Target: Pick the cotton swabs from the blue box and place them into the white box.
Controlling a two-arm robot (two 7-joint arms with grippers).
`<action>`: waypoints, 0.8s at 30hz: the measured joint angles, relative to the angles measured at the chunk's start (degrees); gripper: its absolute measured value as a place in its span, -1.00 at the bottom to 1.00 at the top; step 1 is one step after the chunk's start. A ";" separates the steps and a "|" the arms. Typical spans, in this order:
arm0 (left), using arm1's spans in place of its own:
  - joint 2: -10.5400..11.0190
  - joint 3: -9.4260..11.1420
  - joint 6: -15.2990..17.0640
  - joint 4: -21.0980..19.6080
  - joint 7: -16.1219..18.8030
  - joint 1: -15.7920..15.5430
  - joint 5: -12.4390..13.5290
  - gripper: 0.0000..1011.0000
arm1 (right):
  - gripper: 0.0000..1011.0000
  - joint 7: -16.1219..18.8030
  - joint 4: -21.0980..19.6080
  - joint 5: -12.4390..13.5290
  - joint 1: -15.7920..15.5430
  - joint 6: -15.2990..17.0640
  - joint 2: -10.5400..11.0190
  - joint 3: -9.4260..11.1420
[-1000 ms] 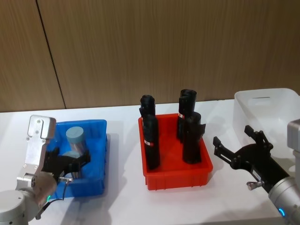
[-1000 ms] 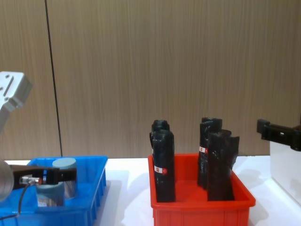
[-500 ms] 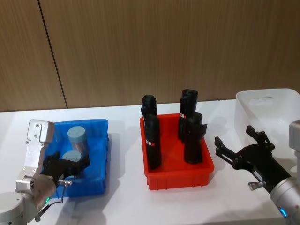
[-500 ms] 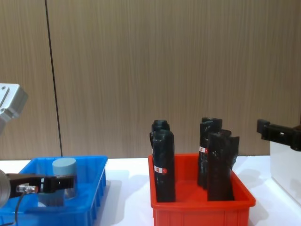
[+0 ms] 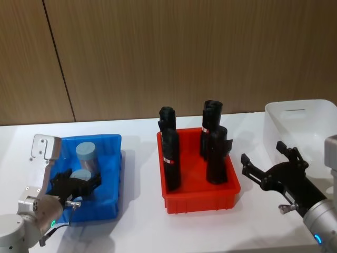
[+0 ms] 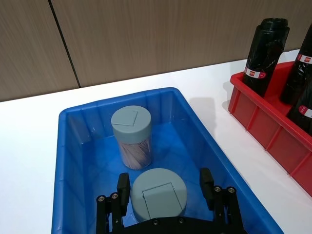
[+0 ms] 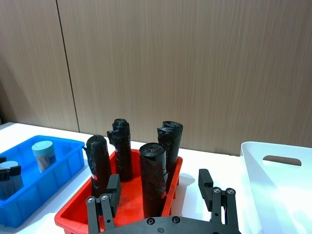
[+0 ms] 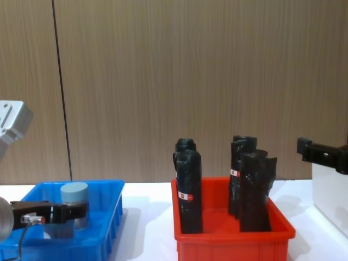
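Observation:
I expect the grey-blue lid (image 6: 159,194) to stay shut and bring the jar along when I lift the lid, since the square flap (image 6: 163,200) lies flush in it.
Two toothpick jars with grey-blue lids stand in the blue box (image 5: 113,158). The far jar (image 6: 131,131) stands free. The near jar (image 6: 158,195) sits between the fingers of my left gripper (image 6: 164,185), which is open, with a thin gap on each side. From the head, the left gripper (image 5: 75,185) is low inside the box at the near jar (image 5: 80,175). My right gripper (image 5: 260,151) hangs open over the table, between the red bin and the white box (image 5: 305,126), with nothing in it.
A red bin (image 5: 200,197) with several tall black cylinders (image 5: 169,158) stands in the middle, between the two boxes. White tabletop lies in front of the bins. A wooden wall closes off the back.
My left gripper has sunk a little lower into the blue box, down around the near jar. The right arm has stayed where it was.

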 joint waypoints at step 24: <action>0.33 -0.74 0.57 -1.19 1.19 -0.01 1.95 0.32 | 0.98 0.00 0.00 0.00 -0.01 0.00 0.00 0.00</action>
